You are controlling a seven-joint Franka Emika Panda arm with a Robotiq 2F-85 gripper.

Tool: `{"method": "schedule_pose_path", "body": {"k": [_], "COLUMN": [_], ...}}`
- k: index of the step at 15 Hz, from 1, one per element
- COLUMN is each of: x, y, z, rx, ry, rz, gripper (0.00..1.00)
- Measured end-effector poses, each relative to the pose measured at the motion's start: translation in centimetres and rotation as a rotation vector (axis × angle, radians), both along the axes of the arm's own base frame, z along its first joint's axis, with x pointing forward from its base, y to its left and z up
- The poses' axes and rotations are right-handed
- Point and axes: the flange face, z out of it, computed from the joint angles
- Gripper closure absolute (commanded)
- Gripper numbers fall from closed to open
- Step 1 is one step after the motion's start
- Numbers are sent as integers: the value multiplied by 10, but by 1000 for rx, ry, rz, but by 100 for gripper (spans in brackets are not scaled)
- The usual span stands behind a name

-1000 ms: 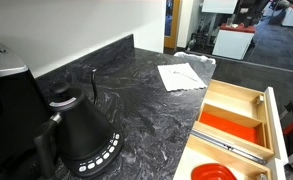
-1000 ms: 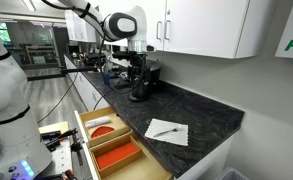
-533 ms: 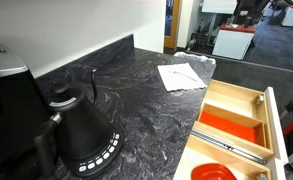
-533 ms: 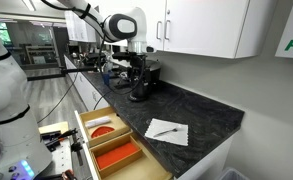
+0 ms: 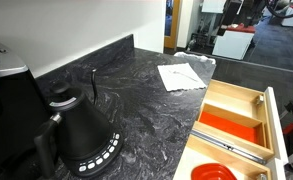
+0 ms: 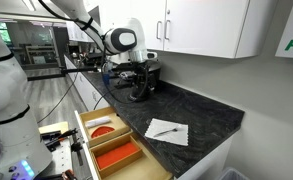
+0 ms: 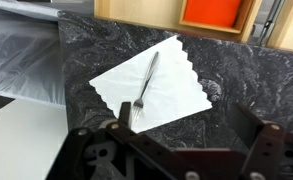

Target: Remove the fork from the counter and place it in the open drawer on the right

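The fork (image 7: 143,95) lies at a slant and off-centre below the robot's open gripper, so the gripper should turn to line up with the fork's handle (image 7: 151,68) and centre over it before going down.
The fork (image 7: 145,84) lies on a white paper sheet (image 7: 171,92) on the black marbled counter (image 7: 248,78); the wrist view shows it with its tines towards me. In one exterior view the fork (image 5: 184,72) (image 6: 166,130) is faint on the paper. One open wooden drawer (image 5: 238,96) (image 6: 83,122) with its orange compartment (image 7: 216,12) is beside the counter. My gripper (image 7: 186,135) is open and empty, high above the counter and well short of the fork. The arm (image 6: 123,41) hovers over the paper end of the counter.
A black gooseneck kettle (image 5: 81,130) stands on the counter, with a dark appliance (image 5: 6,90) beside it. A white bundle (image 5: 231,148) and a round orange object (image 5: 214,172) lie in the other drawer. White wall cabinets (image 6: 201,25) hang above the counter.
In an exterior view the arm's wrist has dropped slightly and turned. The fork, paper and drawers have not moved.
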Motion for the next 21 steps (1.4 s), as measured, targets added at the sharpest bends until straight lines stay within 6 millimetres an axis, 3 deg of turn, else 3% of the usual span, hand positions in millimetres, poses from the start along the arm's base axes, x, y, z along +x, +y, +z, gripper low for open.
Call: {"method": "schedule_pose_path", "body": {"k": [3,5,7,10,11,16,21], "x": [8,4,-10,-41,-46,-46,-39], "y": [-27,-60,-101,-156,-164,-158,-120], "z": [-49,-67,-59,-20,-9,-3,-17], "rx": [-11,-9,-8,-17,-21,-35,-50], "ry": [-24,-10,-4,22,11,38,111], "rz": [-119,-224,-321,-453,-481,-515,-445], "gripper": [0,0,0,0,0,0,0]}}
